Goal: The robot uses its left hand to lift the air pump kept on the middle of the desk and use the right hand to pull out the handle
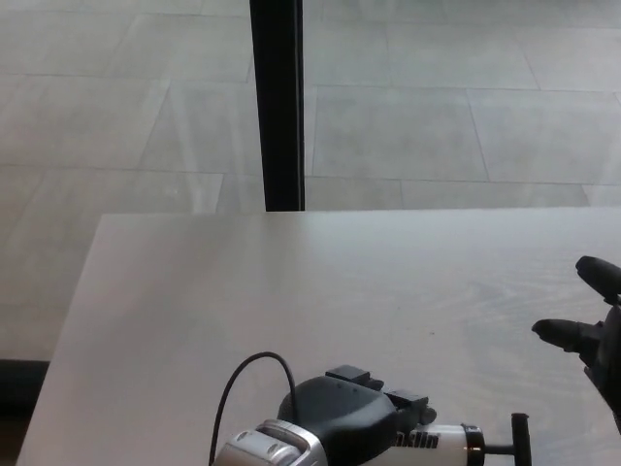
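The robot will pull the handle straight out on a long metal rod, because the air pump handle's short stem (pixel 498 449) goes into the black cap.
The air pump (pixel 441 442) lies on its side at the desk's near edge, a white tube with black lettering and a black T-handle (pixel 519 437) pointing right. My left hand (pixel 349 422) sits over the tube's left part and hides it, with the fingers curled down around the tube. The pump still rests on the desk (pixel 320 291). My right hand (pixel 587 335) hovers at the right edge, above and to the right of the handle, its fingers spread apart with nothing between them.
A black vertical post (pixel 277 102) stands behind the desk's far edge, with tiled floor (pixel 437 116) beyond. A black cable (pixel 243 388) loops up from my left wrist.
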### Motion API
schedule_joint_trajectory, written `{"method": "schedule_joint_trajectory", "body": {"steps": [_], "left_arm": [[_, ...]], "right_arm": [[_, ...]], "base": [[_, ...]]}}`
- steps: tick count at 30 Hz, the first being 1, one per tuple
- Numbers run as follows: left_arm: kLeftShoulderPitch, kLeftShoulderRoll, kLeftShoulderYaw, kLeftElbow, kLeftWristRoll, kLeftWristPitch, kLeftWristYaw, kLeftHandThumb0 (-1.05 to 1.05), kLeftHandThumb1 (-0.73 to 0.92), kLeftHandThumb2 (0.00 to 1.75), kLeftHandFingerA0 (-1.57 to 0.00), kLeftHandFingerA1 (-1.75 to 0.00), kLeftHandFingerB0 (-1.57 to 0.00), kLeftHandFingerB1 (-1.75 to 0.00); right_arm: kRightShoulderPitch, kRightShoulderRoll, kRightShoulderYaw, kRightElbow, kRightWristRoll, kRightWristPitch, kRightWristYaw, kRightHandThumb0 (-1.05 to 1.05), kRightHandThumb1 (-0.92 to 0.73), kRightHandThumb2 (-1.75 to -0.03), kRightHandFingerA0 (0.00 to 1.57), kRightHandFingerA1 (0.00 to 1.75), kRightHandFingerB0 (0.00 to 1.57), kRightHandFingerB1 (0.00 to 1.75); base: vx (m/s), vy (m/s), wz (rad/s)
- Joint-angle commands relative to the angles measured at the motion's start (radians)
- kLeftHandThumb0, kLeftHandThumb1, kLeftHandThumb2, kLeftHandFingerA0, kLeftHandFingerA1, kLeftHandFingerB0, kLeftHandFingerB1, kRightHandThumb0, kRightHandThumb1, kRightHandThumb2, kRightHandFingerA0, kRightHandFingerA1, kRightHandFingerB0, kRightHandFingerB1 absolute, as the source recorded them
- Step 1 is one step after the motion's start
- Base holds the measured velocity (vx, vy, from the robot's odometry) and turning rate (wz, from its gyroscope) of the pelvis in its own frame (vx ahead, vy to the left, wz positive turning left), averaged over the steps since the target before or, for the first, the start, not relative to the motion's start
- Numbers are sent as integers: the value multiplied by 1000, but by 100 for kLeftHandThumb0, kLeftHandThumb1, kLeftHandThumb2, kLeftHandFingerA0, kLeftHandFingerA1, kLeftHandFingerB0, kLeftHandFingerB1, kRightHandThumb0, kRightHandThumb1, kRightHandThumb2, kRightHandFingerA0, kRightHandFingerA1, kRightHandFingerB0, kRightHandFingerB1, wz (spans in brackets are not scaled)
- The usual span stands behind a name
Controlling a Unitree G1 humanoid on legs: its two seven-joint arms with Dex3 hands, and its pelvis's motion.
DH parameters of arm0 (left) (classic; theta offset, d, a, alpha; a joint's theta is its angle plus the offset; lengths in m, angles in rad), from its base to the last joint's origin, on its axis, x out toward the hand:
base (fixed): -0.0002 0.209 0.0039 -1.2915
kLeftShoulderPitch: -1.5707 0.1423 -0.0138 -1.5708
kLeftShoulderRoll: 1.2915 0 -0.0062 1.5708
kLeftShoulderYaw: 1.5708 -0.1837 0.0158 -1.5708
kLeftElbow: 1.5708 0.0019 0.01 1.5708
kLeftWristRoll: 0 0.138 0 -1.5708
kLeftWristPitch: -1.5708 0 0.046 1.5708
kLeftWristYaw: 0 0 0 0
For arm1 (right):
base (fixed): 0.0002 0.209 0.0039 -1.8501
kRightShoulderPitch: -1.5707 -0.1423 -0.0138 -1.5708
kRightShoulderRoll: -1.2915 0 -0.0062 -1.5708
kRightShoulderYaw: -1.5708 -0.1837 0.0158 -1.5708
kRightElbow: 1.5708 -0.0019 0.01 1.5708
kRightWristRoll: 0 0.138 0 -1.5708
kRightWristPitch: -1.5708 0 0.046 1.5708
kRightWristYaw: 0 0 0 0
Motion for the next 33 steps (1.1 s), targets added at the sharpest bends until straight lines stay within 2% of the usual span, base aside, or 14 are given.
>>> {"method": "schedule_joint_trajectory", "body": {"steps": [1,9,14,20,22,25,26,27,28,29,30,31,32,33], "left_arm": [[-16,-31,-165,291,502,364,310,-66,68,60,-35,-75,-47,-47],[-43,-140,-120,419,392,381,447,-66,66,60,-51,-61,-54,-47],[-48,-181,-117,505,376,369,551,-67,66,60,-60,-63,-61,-50],[-43,-188,-110,554,371,364,603,-63,63,59,-59,-64,-61,-51],[-30,-184,-119,590,380,397,544,-60,62,59,-53,-57,-57,-47],[-10,-187,-92,614,345,384,562,-43,62,58,-74,-73,-59,-50],[-10,-186,-86,618,336,376,558,-38,68,60,-76,-114,-59,-52],[-13,-183,-84,618,331,369,539,-38,68,60,-76,-114,-59,-52],[-7,-202,-30,592,266,362,481,-27,69,60,-74,-132,-59,-55],[1,-206,-10,579,247,354,485,-27,73,64,-75,-113,-61,-57],[17,-209,20,565,227,328,512,-27,78,67,-74,-108,-66,-63],[23,-211,31,570,229,318,534,-28,78,70,-80,-116,-71,-67],[26,-212,42,573,227,309,542,-26,77,76,-83,-138,-73,-75],[28,-213,48,574,229,304,542,-26,77,76,-83,-138,-73,-75]], "right_arm": [[-37,40,-62,-98,93,59,-131,-60,-71,-61,81,96,69,52],[-34,56,-54,-104,72,54,-150,-59,-71,-61,80,98,72,53],[-37,63,-38,-109,46,48,-150,-59,-72,-62,79,98,69,54],[-37,56,-44,-108,32,38,-158,-56,-72,-62,80,98,69,54],[-32,40,-42,-110,17,66,-164,-54,-72,-62,82,96,70,53],[-31,29,-29,-108,6,82,-158,-50,-71,-61,83,96,72,54],[-31,26,-25,-108,1,88,-160,-51,-72,-61,84,95,75,53],[-33,24,-23,-107,-2,93,-161,-51,-72,-61,84,95,75,53],[-30,25,-11,-111,-11,96,-161,-51,-71,-61,85,94,75,54],[-30,25,-8,-111,-12,96,-162,-51,-71,-61,86,93,77,54],[-28,24,-3,-112,-16,102,-168,-51,-71,-61,86,94,76,54],[-27,27,0,-119,-17,109,-176,-51,-71,-61,86,94,76,54],[-27,29,2,-119,-18,111,-180,-51,-71,-61,86,96,75,55],[-26,28,4,-119,-18,111,-182,-51,-71,-61,86,96,75,55]], "base": [[0,0,0],[0,0,0],[0,0,0],[0,0,0],[0,0,0],[0,0,0],[0,0,0],[0,0,0],[0,0,0],[0,0,0],[0,0,0],[0,0,0],[0,0,0],[0,0,0]]}}
